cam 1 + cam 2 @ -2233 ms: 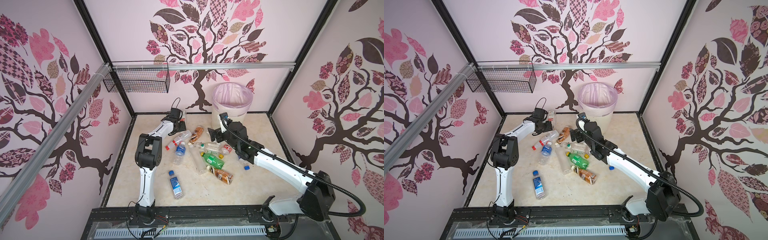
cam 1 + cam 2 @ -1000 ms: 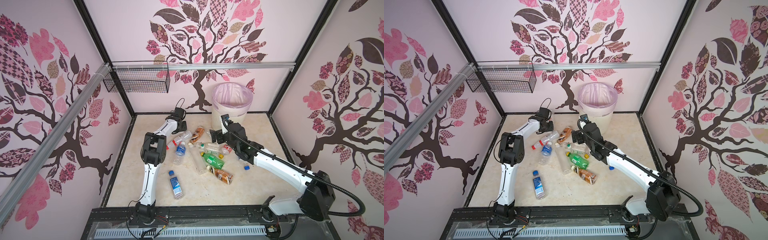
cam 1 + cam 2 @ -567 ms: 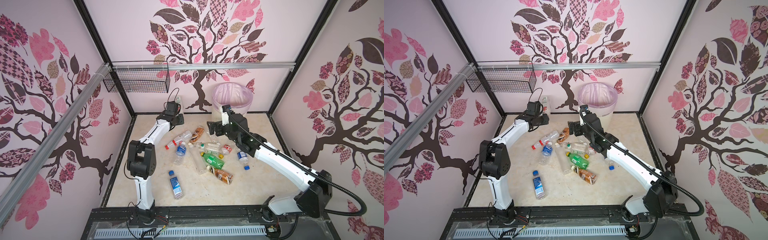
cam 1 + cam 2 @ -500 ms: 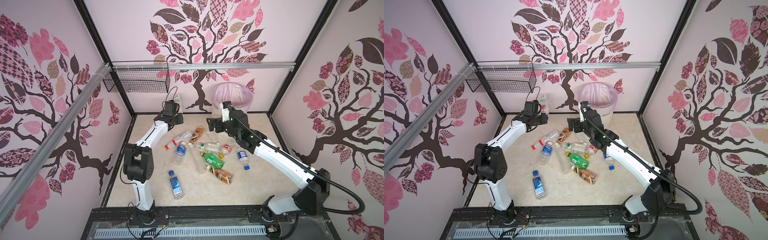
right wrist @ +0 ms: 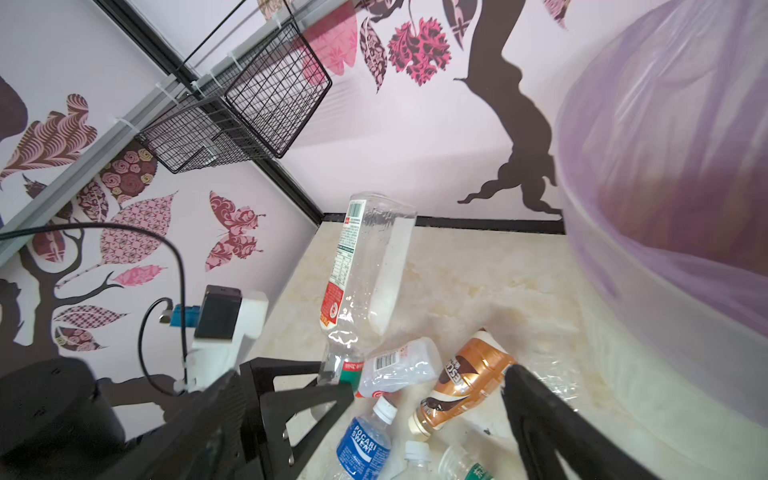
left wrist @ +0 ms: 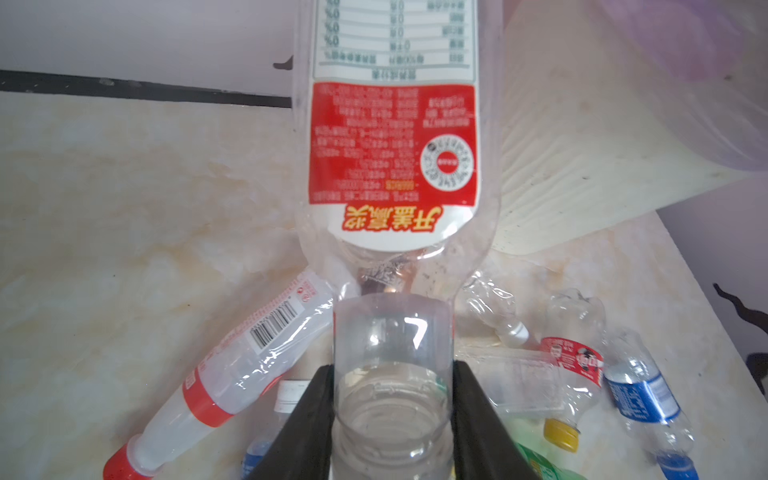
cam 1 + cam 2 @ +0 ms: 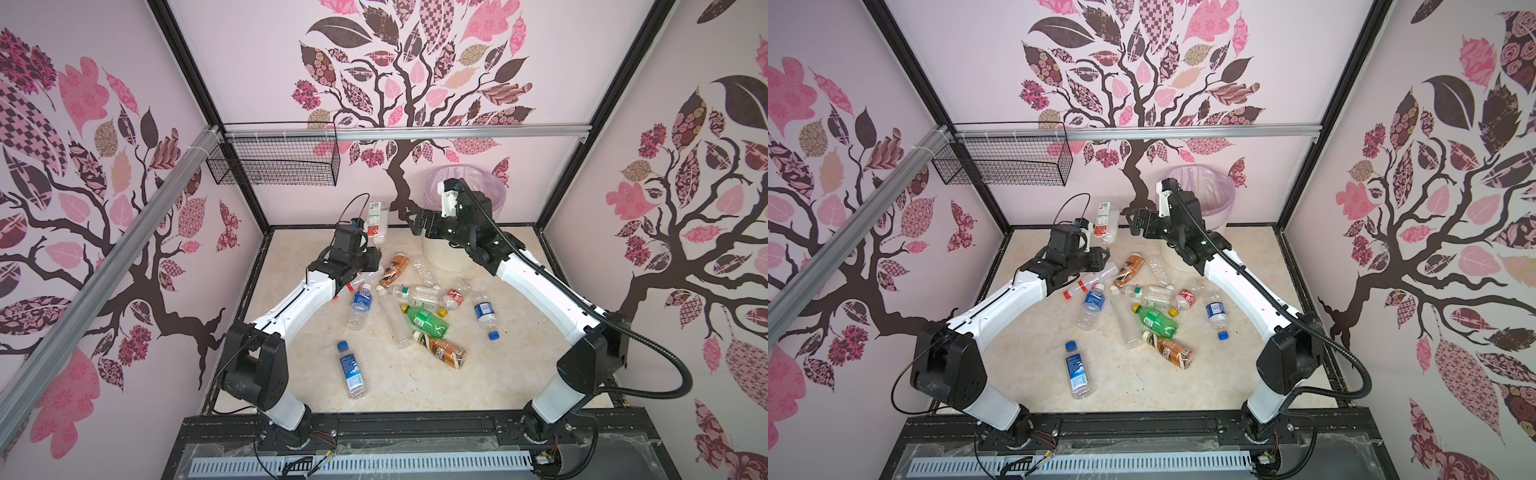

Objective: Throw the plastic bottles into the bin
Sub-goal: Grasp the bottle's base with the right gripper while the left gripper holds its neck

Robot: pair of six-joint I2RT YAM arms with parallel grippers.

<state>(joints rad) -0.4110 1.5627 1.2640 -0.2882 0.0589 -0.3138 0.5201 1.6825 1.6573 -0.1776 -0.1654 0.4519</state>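
My left gripper holds the clear bottle's neck (image 5: 345,342) well short of the bin. Next, my right gripper takes the bottle's raised body (image 7: 376,214) and drops the bottle into the bin.
My left gripper (image 7: 371,254) (image 7: 1099,252) (image 6: 392,399) is shut on the neck of a clear plastic bottle with a red and white label (image 7: 376,219) (image 7: 1105,221) (image 6: 395,145) (image 5: 365,266), held base up above the floor. The cream bin (image 7: 441,258) (image 7: 1214,195) (image 6: 582,166) (image 5: 673,174) with its pink bag stands at the back, right of that bottle. My right gripper (image 7: 417,221) (image 7: 1136,223) (image 5: 374,372) is open and empty, raised beside the bin's left rim. Several plastic bottles lie on the floor, among them a green one (image 7: 427,320) (image 7: 1156,320) and a brown one (image 7: 392,270) (image 5: 469,382).
A black wire basket (image 7: 274,166) (image 7: 1005,164) hangs on the back left wall. A blue-capped bottle (image 7: 351,370) lies apart near the front. Another blue-labelled bottle (image 7: 484,311) lies under the right arm. Walls close the floor on three sides.
The left arm has lifted the red-labelled bottle up off the floor by the back wall. The right gripper has risen from over the bottle pile to beside the bin's rim, still open.
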